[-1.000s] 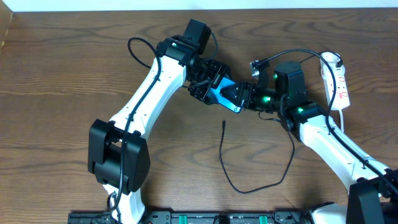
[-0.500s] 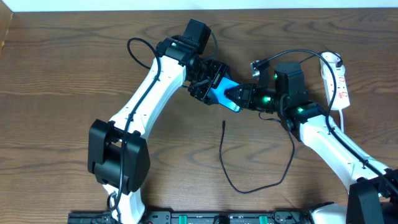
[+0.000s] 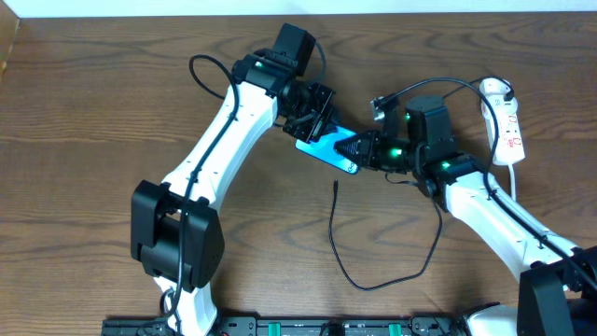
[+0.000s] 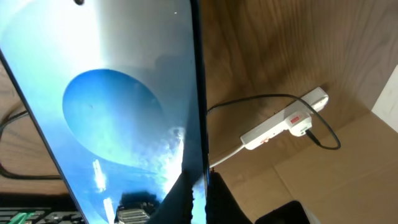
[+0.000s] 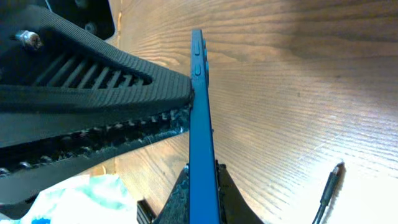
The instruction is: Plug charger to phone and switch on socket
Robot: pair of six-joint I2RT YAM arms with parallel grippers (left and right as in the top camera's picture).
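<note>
The robot's right gripper is holding the phone near the bottom end that the charger has to meet, so the robot's left gripper should grip the phone close to its top end.
The phone, blue screen lit, is held off the table between both arms. My left gripper is shut on its far edge; in the left wrist view the phone fills the left half of the frame, with the left gripper pinching its black rim. My right gripper is shut on the opposite end; its wrist view shows the phone edge-on in the right gripper. The charger lies loose on the table, its tip below the phone and apart from it. The white socket lies at the far right.
The charger tip rests on the wood below the phone. The socket and its white lead show beyond the phone in the left wrist view, beside a brown cardboard sheet. The left gripper's black finger crosses the right wrist view.
Both grippers closed onto the phone. The phone shifted slightly left and down and now lies flatter. The charger has not moved.
</note>
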